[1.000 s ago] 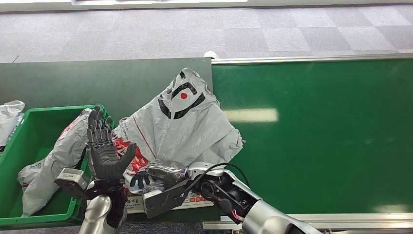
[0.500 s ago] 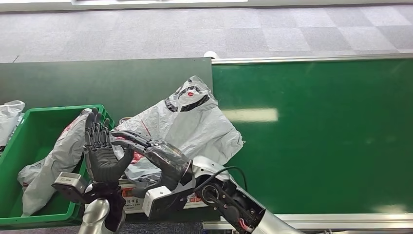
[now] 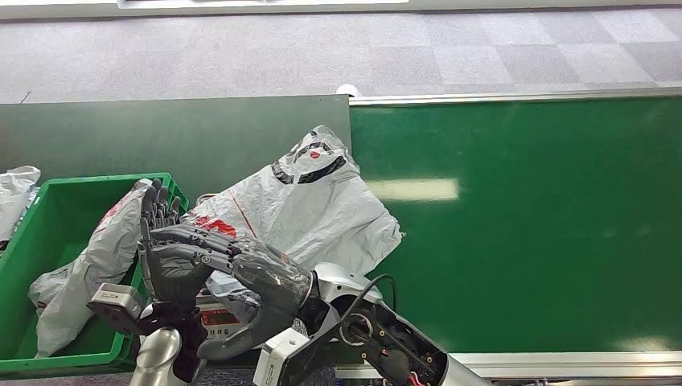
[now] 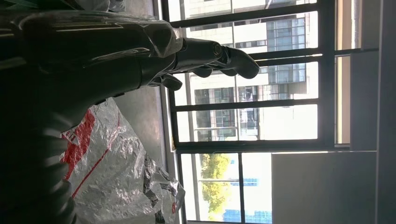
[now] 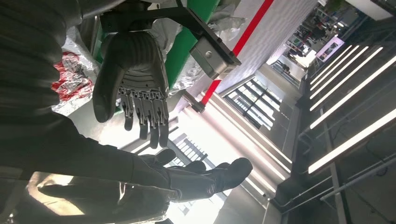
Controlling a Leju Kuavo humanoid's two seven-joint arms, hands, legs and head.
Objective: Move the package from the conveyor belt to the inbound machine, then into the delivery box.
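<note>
My left gripper will have the package bunched up at it and fanned out beyond it when I lift, because loose creases run across the package's wide end (image 3: 347, 219).
The package (image 3: 322, 213), a crumpled grey plastic bag with black and red print, lies across the dark green table (image 3: 161, 137) and the conveyor belt's (image 3: 523, 217) left end; it also appears in the left wrist view (image 4: 112, 177). It lies on top of the inbound machine (image 3: 211, 316), whose red display peeks out. My left hand (image 3: 167, 253) stands upright, palm open, between the package and the green delivery box (image 3: 56, 217). My right hand (image 3: 241, 269) hovers above the package's near edge, fingers stretched out flat toward the left hand, holding nothing. The right wrist view shows those outstretched fingers (image 5: 205, 175) and the left hand (image 5: 135, 84).
Another grey bag (image 3: 88, 265) lies inside the delivery box, and a white bag (image 3: 14, 193) sits at the far left edge. The belt runs bare to the right. Grey carpet floor (image 3: 402, 48) lies beyond the table.
My right hand rose off the package's near edge and swung left, up to the left hand. The package's raised top flopped lower. The left hand barely moved.
</note>
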